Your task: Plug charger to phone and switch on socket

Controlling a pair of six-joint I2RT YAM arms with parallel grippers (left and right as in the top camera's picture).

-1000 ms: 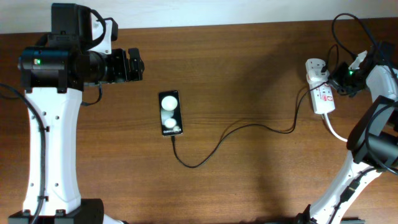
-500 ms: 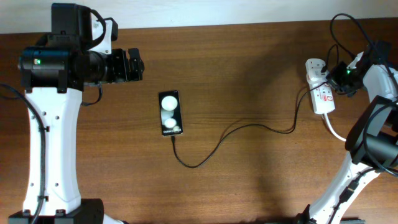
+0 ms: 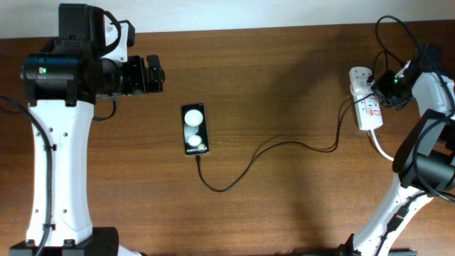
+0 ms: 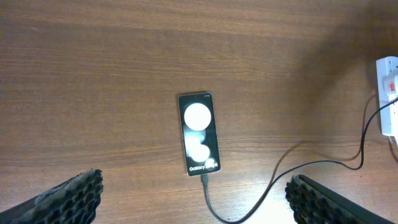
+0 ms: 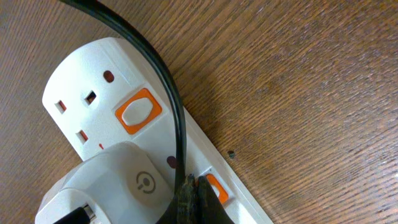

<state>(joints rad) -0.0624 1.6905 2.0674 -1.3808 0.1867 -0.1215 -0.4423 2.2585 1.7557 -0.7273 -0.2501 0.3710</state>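
I should go on pressing until the orange switch [image 5: 217,187] flips, as the closed fingers of my right gripper are touching it beside the white adapter [image 5: 112,180]. Then I should lift away and open them.
The black phone [image 3: 193,129] lies flat left of the table's middle, with two white blobs and white lettering; it also shows in the left wrist view [image 4: 200,133]. The charger's thin black cable [image 3: 284,144] runs from the phone's near end, where its plug tip sits, to the white adapter [image 5: 121,186] on the socket strip [image 3: 366,107]. My left gripper [image 3: 153,75] is open and empty, held above the table up-left of the phone [image 4: 196,190]. My right gripper [image 5: 198,194] is shut, its tips on the strip against an orange switch [image 5: 216,186].
A second orange switch [image 5: 138,111] sits by the strip's free outlet. The strip's thick white cord [image 3: 384,151] trails toward the near right. The table's far edge meets a white wall [image 3: 249,13].
My right gripper has shifted slightly left and farther back over the socket strip. The left arm, phone and cable have not moved.
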